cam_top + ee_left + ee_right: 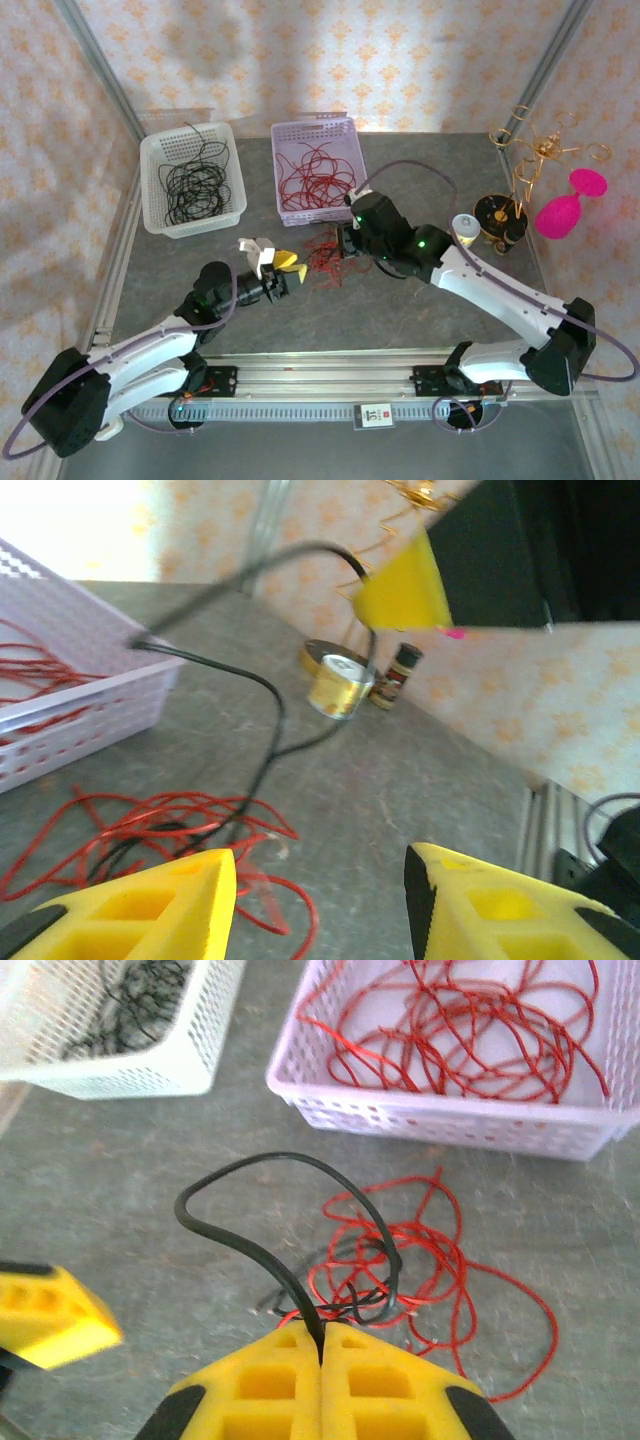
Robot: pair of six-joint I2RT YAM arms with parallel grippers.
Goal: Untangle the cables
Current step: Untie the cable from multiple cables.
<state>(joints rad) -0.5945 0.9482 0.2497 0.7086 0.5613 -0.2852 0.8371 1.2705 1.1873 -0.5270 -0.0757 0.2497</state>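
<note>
I expect the black cable [281, 715] to come free and leave the red cables [180, 820] behind when I carry it away, because the red cables lie flat under the raised black loop.
A loose tangle of red cables [325, 260] [420, 1260] [150, 830] lies on the grey table between the two grippers, with one black cable [270, 1220] [265, 710] threaded through it. My right gripper [322, 1345] [345, 240] is shut on the black cable, which arches up from its yellow fingertips and loops back down into the red tangle. My left gripper [320, 900] [285, 265] stands open just left of the tangle, well above the table, with nothing between its yellow fingers.
A lilac basket [318, 170] [440, 1110] holds loose red cables; a white basket [192, 180] [120, 1030] to its left holds black ones. A small tin [340, 685], a dark bottle [398, 670], a gold wire stand [530, 150] and a pink glass [570, 205] stand at the right.
</note>
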